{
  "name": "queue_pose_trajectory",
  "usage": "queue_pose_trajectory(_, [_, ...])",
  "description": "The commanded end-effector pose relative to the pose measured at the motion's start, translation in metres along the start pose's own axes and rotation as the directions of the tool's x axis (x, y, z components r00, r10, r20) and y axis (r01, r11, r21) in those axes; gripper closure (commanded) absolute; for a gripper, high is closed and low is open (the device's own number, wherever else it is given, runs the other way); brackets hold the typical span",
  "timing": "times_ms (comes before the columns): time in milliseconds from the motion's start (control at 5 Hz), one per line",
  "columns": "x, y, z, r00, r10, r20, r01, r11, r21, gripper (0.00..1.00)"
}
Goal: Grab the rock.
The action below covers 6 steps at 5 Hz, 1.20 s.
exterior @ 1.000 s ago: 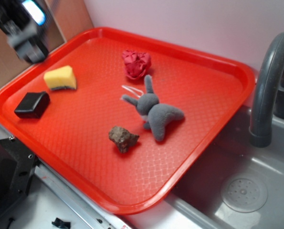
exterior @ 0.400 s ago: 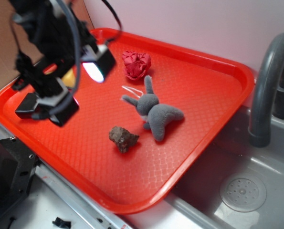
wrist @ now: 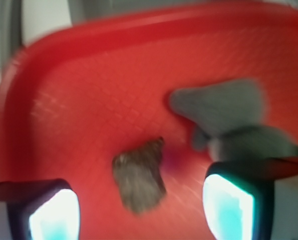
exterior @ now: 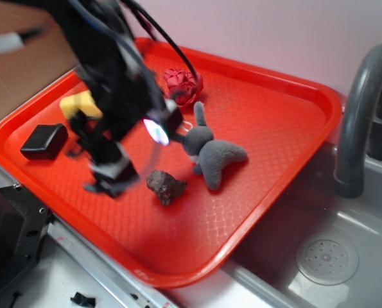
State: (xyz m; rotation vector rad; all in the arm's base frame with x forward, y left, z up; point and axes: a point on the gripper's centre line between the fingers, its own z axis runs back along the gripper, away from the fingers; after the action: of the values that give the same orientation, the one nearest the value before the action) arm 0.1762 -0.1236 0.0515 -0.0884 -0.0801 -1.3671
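I expect the grey plush bunny (exterior: 212, 154) to slide aside when I reach in, because it lies close beside the rock with its ear (exterior: 178, 137) by my open finger.
The rock (exterior: 166, 187) is a small lumpy dark-brown stone lying on the red tray (exterior: 287, 154), just left of the grey plush bunny (exterior: 208, 151). In the wrist view the rock (wrist: 138, 176) lies between and a little ahead of my two wide-apart fingers (wrist: 53, 212). My gripper (exterior: 117, 176) is open and empty. It hovers above the tray just left of the rock, blurred by motion.
A red wrinkly ball (exterior: 183, 85) lies at the tray's back. A yellow sponge (exterior: 78, 102) and a black rectangular block (exterior: 43, 141) lie at the left, partly behind the arm. A grey sink (exterior: 325, 256) with a dark faucet (exterior: 361, 122) is to the right.
The arm has swung from the tray's left side toward the middle and down, so the gripper now sits right next to the rock. The objects have not moved.
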Motion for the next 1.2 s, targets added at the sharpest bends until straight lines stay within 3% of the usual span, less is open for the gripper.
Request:
queue_pose_trajectory(0, [-0.005, -0.006, -0.031, 0.996, 0.001, -0.09, -0.002, 1.0, -0.008, 0.0])
queue_pose_trajectory(200, [-0.005, -0.008, -0.035, 0.992, -0.018, -0.123, 0.017, 1.0, -0.006, 0.05])
queue_pose_trajectory(400, [-0.006, -0.009, -0.034, 0.992, -0.019, -0.127, 0.019, 1.0, 0.001, 1.0])
queue_pose_trajectory(600, [-0.006, -0.008, -0.032, 0.991, -0.001, -0.131, 0.003, 1.0, 0.009, 1.0])
queue_pose_trajectory(800, [-0.005, -0.003, -0.012, 0.979, 0.163, -0.124, -0.159, 0.986, 0.041, 1.0])
queue_pose_trajectory(1000, [-0.014, 0.01, 0.038, 0.913, 0.401, -0.073, -0.387, 0.91, 0.153, 1.0])
